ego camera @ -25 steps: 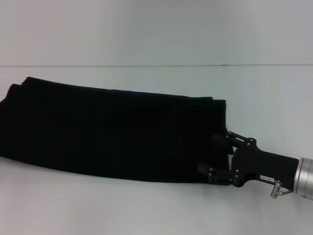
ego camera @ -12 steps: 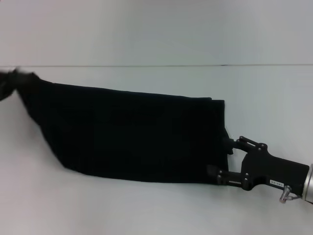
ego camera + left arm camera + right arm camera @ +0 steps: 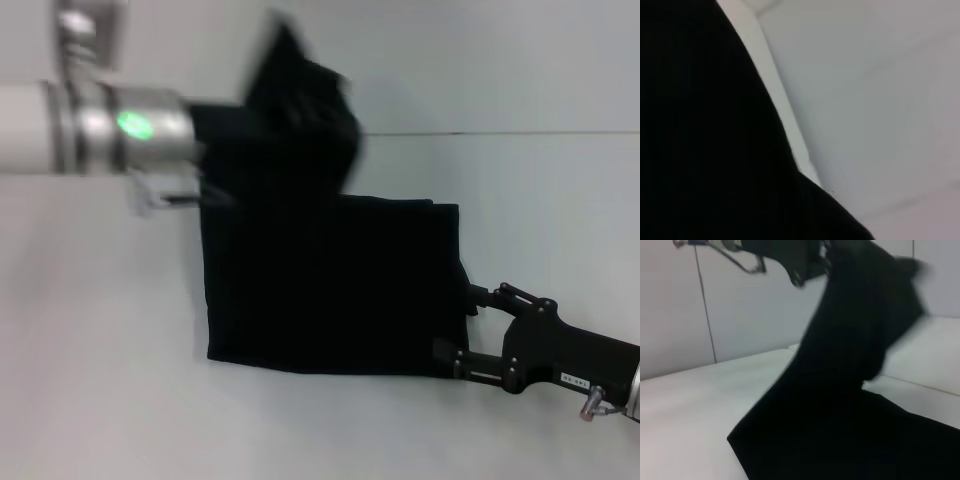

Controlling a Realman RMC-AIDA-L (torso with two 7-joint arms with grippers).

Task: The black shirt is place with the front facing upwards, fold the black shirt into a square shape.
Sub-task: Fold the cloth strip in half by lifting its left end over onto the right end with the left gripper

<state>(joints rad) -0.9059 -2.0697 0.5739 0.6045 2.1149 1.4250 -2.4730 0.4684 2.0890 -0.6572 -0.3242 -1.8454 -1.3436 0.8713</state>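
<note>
Next, I bring the black shirt's raised end (image 3: 300, 110) back toward the shirt's near edge (image 3: 390, 373) with my left gripper and lay it across, because that end hangs out past the shirt's far edge.
The black shirt (image 3: 330, 290) lies folded into a long band on the white table (image 3: 100, 400). Its left end is lifted and carried over the middle. My left gripper (image 3: 235, 130) comes in from the upper left, shut on that raised end, and the cloth hangs from it. The right wrist view shows the left gripper (image 3: 810, 265) high above the draped shirt (image 3: 840, 390). Black cloth (image 3: 705, 125) fills much of the left wrist view. My right gripper (image 3: 458, 325) stands open at the shirt's right edge, its fingertips at the hem. A small white label with lettering shows on the right gripper.
A pale wall rises behind the table, meeting it along a seam (image 3: 520, 133). Bare white tabletop (image 3: 90, 330) lies to the left of the shirt and along the front edge.
My left arm has swung in from the left, lifting the shirt's left end and carrying it rightward over the rest. The right gripper has drawn back slightly to the right.
</note>
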